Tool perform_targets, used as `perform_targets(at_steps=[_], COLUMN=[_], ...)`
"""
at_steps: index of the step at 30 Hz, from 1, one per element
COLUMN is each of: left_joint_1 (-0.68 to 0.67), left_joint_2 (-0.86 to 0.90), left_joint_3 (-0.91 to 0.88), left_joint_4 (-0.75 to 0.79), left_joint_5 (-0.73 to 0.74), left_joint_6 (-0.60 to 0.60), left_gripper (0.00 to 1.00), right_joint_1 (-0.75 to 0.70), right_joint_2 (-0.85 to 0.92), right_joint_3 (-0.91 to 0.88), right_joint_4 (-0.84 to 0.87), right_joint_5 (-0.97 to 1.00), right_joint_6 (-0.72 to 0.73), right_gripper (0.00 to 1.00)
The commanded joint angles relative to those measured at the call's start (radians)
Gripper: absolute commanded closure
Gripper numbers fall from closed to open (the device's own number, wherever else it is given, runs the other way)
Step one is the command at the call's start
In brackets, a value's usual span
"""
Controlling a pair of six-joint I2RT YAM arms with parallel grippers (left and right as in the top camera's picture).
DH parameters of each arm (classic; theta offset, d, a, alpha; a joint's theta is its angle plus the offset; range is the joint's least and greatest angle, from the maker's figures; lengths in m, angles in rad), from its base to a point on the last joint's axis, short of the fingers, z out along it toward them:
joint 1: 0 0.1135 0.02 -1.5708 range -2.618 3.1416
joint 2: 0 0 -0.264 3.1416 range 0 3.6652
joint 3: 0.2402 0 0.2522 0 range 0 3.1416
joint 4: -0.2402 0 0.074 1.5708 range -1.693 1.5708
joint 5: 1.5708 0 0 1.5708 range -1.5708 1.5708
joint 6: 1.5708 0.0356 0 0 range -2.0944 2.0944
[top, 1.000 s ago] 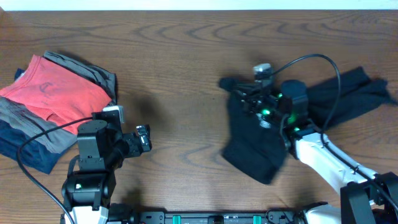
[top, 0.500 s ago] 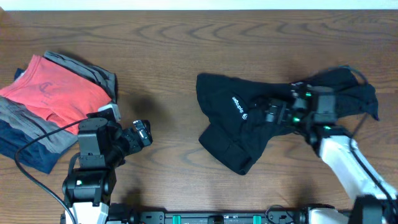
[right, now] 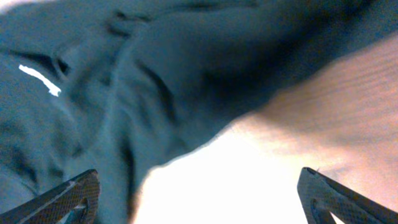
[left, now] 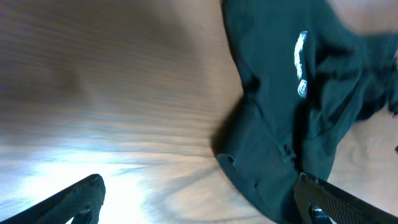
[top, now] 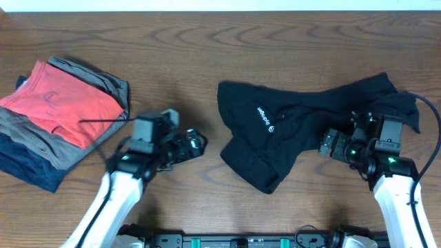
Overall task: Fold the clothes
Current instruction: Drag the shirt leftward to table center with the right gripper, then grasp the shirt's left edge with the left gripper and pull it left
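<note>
The black shirt is crumpled and its lower lobe [top: 258, 165] is crooked. Next, my left gripper grabs the shirt near the white logo text [top: 265, 119] and spreads it out before folding it.
The clothes, a black collared shirt [top: 303, 120], lie crumpled on the wooden table right of centre, with white logo text [top: 262, 112] facing up. My left gripper [top: 198, 142] is open just left of the shirt's lower lobe and holds nothing. In the left wrist view the shirt [left: 292, 118] fills the right side, and the left gripper [left: 202, 205] frames its edge. My right gripper [top: 326, 146] is open above the shirt's lower right edge, and nothing is held in it. In the right wrist view the right gripper [right: 199, 199] spans the shirt [right: 143, 81] edge and bare table.
A pile of folded garments sits at the far left: coral-red [top: 62, 100] on top, grey [top: 107, 81] behind, navy [top: 27, 165] underneath. The table's far edge [top: 220, 9] runs along the top.
The right gripper opened, let go of the shirt and drew back right. The shirt now lies spread wider to the left, logo up. The left arm swung right toward it.
</note>
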Motion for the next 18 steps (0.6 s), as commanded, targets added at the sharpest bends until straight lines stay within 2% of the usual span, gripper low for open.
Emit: perform_targets(at_steps=[1, 9, 11, 12, 13, 16, 17, 18], left_joint_1=[-0.081, -0.228, -0.249, -0.258, -0.266, -0.270, -0.263, -0.250], left_joint_2=[0.106, 0.364, 0.409, 0.425, 0.439, 0.455, 0.452, 0.445], left_joint_3=[-0.002, -0.002, -0.002, -0.002, -0.002, -0.002, -0.002, 0.002], left_joint_4=[0.074, 0.382, 0.434, 0.450, 0.462, 0.471, 0.473, 0.473], left_joint_5=[0.019, 0.019, 0.019, 0.019, 0.019, 0.001, -0.023, -0.045], left_joint_6=[-0.041, -0.052, -0.090, -0.102, -0.108, -0.103, -0.103, -0.103], left_gripper=[0.02, 0.01, 0.07, 0.14, 0.27, 0.81, 0.94, 0.94], right_joint_1=[-0.012, -0.014, -0.014, -0.014, -0.014, -0.014, -0.014, -0.014], right_joint_2=[-0.010, -0.010, -0.010, -0.010, -0.010, -0.010, -0.010, -0.010], right_joint_3=[0.006, 0.006, 0.006, 0.006, 0.006, 0.006, 0.006, 0.006], right_joint_4=[-0.039, -0.072, -0.076, -0.076, -0.076, -0.075, -0.075, -0.075], right_joint_5=[0.102, 0.118, 0.118, 0.118, 0.118, 0.119, 0.119, 0.119], right_joint_6=[0.034, 0.047, 0.047, 0.047, 0.048, 0.047, 0.047, 0.047], right_gripper=[0.01, 0.01, 0.01, 0.01, 0.01, 0.01, 0.01, 0.01])
